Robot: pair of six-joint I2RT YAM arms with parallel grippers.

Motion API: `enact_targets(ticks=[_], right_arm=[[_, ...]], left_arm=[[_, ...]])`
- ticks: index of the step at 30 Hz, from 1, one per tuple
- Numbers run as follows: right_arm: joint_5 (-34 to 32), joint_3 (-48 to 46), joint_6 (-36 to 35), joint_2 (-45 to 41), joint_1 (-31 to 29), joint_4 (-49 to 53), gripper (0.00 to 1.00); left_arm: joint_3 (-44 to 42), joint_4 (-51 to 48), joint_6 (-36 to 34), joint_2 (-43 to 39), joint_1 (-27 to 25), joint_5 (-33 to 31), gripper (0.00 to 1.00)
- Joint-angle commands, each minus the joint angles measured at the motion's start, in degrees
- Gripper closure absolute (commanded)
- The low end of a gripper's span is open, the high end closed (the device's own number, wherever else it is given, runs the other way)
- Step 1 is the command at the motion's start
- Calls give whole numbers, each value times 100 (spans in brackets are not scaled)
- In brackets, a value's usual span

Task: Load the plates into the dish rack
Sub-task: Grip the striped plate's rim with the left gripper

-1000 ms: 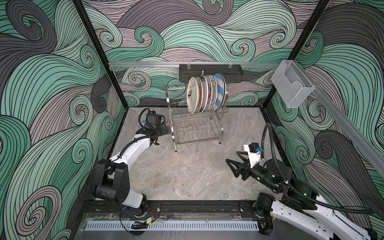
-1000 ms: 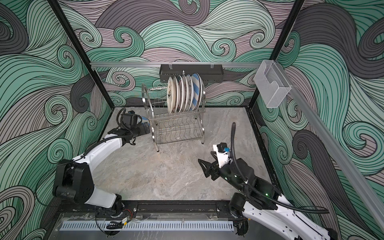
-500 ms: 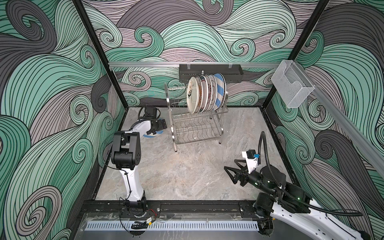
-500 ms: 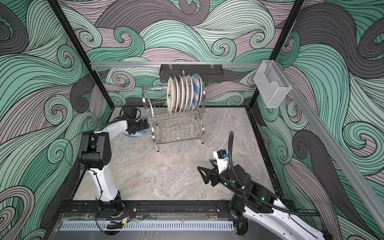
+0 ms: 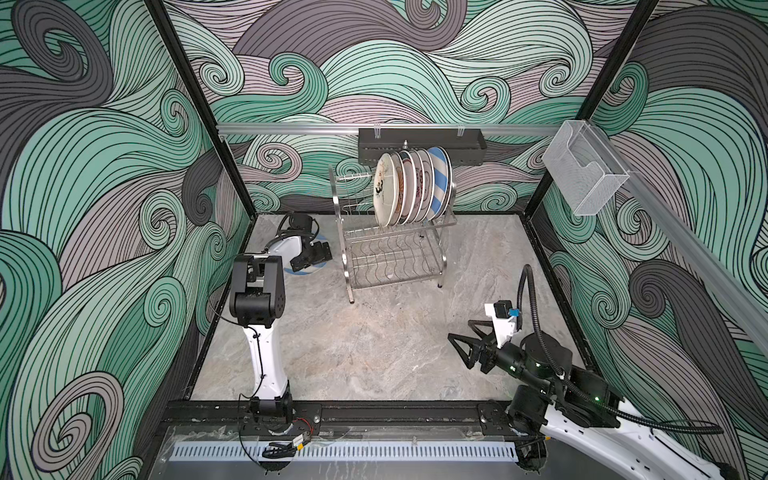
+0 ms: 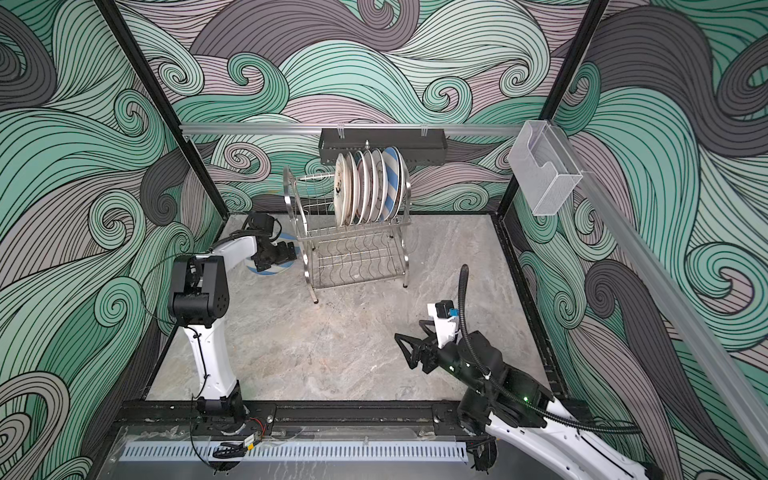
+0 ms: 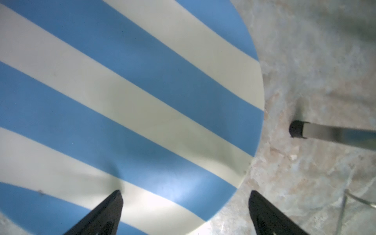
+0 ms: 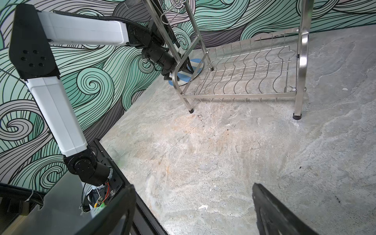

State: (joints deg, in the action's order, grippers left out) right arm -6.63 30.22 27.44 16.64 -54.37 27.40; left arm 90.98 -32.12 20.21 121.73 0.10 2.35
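Note:
The rack is between the striped plate (image 6: 274,269) and my right gripper. So my left gripper should first pull the plate to the open space in front (image 6: 289,328).
The steel dish rack (image 5: 395,253) (image 6: 357,257) stands at the back middle of the table. Several plates (image 5: 411,187) (image 6: 368,187) stand upright in its upper shelf; the lower shelf (image 8: 244,69) is bare. A blue-and-white striped plate (image 5: 305,271) (image 6: 270,271) (image 7: 122,97) (image 8: 186,78) lies flat on the table left of the rack. My left gripper (image 5: 318,259) (image 6: 284,254) (image 7: 184,192) hovers just over that plate's edge, open, one finger above the plate and one above the table. My right gripper (image 5: 460,330) (image 6: 409,332) (image 8: 193,185) is open and holds nothing, low at the front right.
A rack leg (image 7: 297,131) stands close to the striped plate's edge. The left arm's elbow (image 5: 257,291) rises upright at the left. A black perforated tray (image 5: 419,143) hangs on the back rail, a white mesh basket (image 5: 582,174) on the right wall.
The left arm folded its elbup upright and brought its gripper down over the striped plate. The right arm came down a little at the front right.

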Motion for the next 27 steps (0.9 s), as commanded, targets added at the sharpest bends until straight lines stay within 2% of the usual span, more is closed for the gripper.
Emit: enact_targets(ticks=[1, 12, 27], right_arm=[[21, -25, 37, -26, 14, -105, 11], [22, -50, 50, -90, 14, -103, 10], [270, -85, 153, -97, 14, -202, 9]], left_arm=[[337, -758, 76, 278, 134, 276, 1], [35, -1064, -3, 147, 148, 856, 1], [-2336, -658, 361, -1192, 22, 1332, 2]])
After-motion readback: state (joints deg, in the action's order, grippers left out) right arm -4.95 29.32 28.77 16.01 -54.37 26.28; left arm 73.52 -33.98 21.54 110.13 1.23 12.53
